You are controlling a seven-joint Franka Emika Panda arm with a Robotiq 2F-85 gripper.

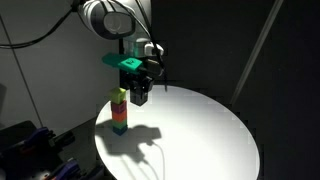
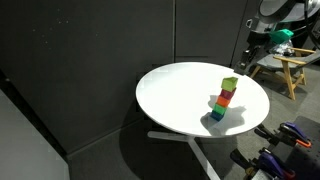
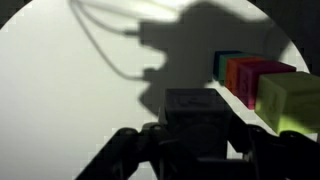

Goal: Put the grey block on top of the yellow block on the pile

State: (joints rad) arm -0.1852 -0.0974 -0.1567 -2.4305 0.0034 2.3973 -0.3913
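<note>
My gripper should raise the grey block (image 1: 140, 91) higher before it moves over the pile (image 1: 118, 96), because the grey block hangs next to the yellow block at about the same height.
In the wrist view my gripper (image 3: 197, 140) is shut on the grey block (image 3: 195, 112), a dark matte cube held between both fingers above the white table. The pile (image 3: 262, 85) lies just to the right, with the yellow block (image 3: 292, 102) nearest the camera, then a red, an orange, a green and a blue cube. In an exterior view the gripper (image 1: 139, 94) hangs beside the top of the pile (image 1: 119, 112), right of the yellow block (image 1: 120, 96) and about level with it. In the other exterior view, the pile (image 2: 224, 101) stands with the yellow block (image 2: 230, 83) on top; the gripper (image 2: 256, 50) is beyond it.
The round white table (image 1: 200, 135) shows in both exterior views (image 2: 170, 95), with dark walls around it. A wooden chair (image 2: 288, 65) stands behind the arm. Clamps and dark gear (image 2: 285, 135) sit below the table edge. The arm's shadow falls on the tabletop.
</note>
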